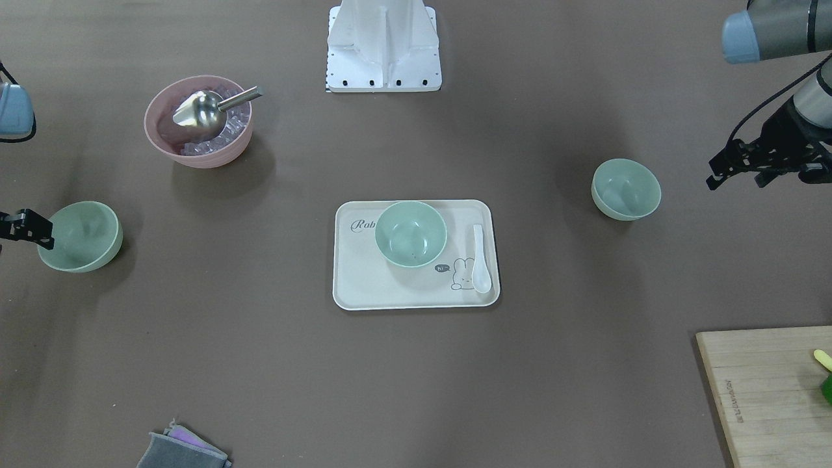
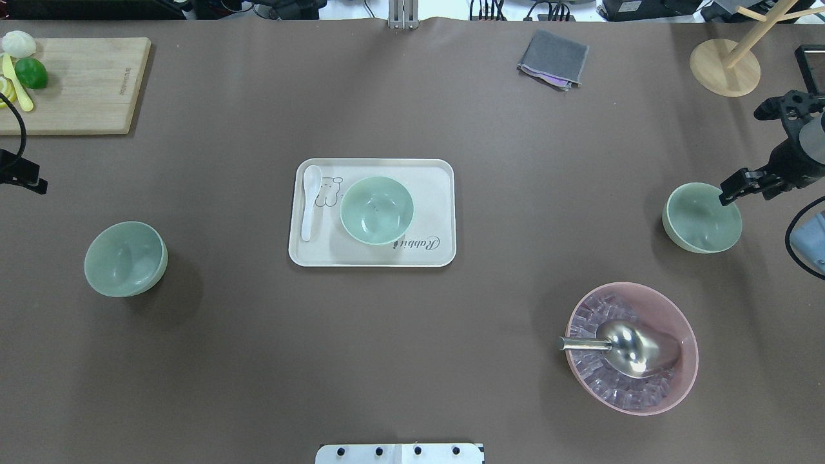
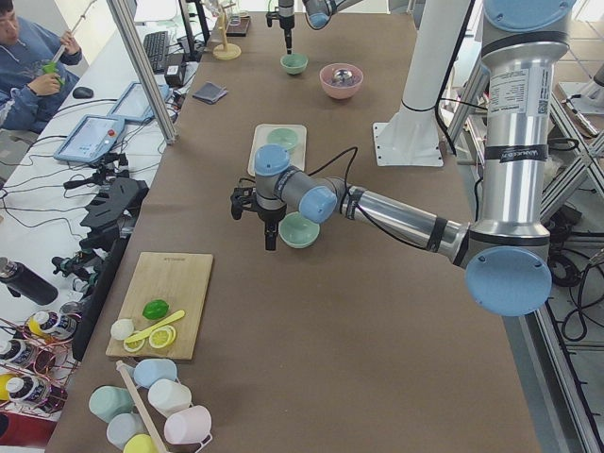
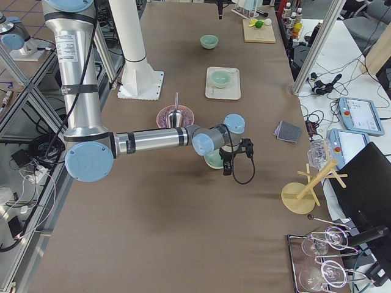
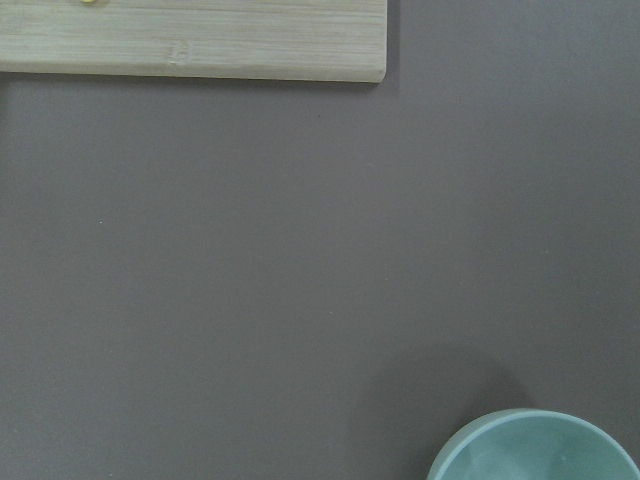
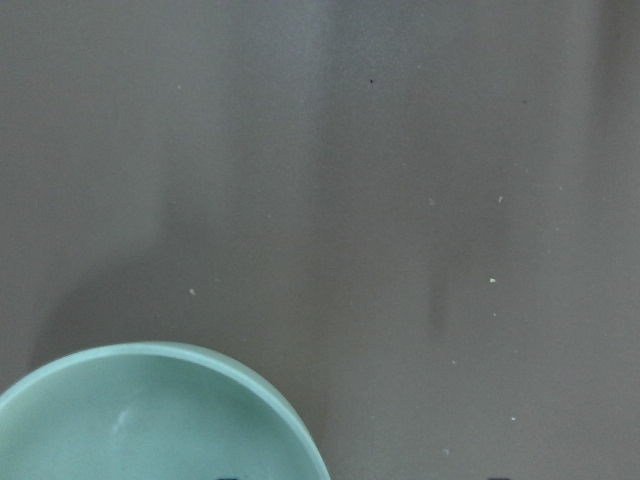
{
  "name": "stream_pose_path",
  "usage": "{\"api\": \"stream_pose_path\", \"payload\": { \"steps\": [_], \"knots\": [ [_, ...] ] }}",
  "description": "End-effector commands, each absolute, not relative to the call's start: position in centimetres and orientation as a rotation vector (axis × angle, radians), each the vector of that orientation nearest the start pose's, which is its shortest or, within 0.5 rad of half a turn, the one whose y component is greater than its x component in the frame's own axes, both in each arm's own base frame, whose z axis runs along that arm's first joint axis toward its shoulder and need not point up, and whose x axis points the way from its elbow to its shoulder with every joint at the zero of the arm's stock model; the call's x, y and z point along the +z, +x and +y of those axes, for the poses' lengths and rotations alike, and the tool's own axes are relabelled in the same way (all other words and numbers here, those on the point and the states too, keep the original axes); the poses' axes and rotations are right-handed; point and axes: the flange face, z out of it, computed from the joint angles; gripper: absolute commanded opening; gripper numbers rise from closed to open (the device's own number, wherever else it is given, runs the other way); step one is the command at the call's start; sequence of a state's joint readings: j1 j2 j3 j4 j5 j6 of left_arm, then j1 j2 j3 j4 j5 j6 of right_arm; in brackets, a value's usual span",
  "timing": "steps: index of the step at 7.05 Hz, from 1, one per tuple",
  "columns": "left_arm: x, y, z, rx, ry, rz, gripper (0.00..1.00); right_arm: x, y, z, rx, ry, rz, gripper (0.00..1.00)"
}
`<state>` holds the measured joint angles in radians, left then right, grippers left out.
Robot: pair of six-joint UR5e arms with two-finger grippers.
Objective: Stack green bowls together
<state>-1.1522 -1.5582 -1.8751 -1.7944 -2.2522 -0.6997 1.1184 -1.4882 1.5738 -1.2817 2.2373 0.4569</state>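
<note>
The green bowl point(image 1: 82, 236) by the robot's right gripper narrows point(image 1: 87, 268) toward its base, so I expect it to nest deep inside the tray's bowl when the robot lowers it.
Three pale green bowls stand upright and apart. One point(image 2: 376, 209) sits on the cream tray point(image 2: 438, 193) mid-table. One point(image 2: 126, 258) stands on the table's left; my left gripper point(image 2: 26, 177) is open and empty, at the left edge, clear of it. That bowl's rim shows in the left wrist view point(image 5: 535, 450). One point(image 2: 702, 217) stands on the right; my right gripper point(image 2: 741, 187) is open, with a fingertip over its outer rim, holding nothing. That bowl shows in the right wrist view point(image 6: 140, 420).
A pink bowl point(image 2: 689, 335) with ice cubes and a metal scoop point(image 2: 635, 348) stands near the right bowl. A white spoon point(image 2: 310, 200) lies on the tray. A cutting board point(image 2: 84, 84) with fruit is far left. A grey cloth point(image 2: 553, 58) and a wooden stand point(image 2: 715, 67) are at the far edge.
</note>
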Motion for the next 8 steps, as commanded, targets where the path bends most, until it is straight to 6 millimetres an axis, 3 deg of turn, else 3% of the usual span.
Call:
{"api": "stream_pose_path", "payload": {
  "steps": [1, 3, 5, 8],
  "knots": [
    [49.5, 15.3, -47.9, -0.074, 0.043, 0.823, 0.98, 59.1, -18.1, -52.2, -0.126, 0.025, -0.749, 0.81],
    [50.2, 16.3, -47.9, -0.065, 0.024, 0.817, 0.97, 59.4, -18.5, -52.0, -0.133, 0.016, -0.749, 0.64],
    [50.5, 16.6, -47.8, -0.059, 0.019, 0.815, 0.97, 59.4, -18.5, -52.0, -0.134, 0.014, -0.749, 0.33],
    [51.7, 17.2, -48.0, -0.062, -0.005, 0.807, 0.97, 59.4, -18.8, -51.8, -0.141, 0.011, -0.752, 0.13]
  ]
}}
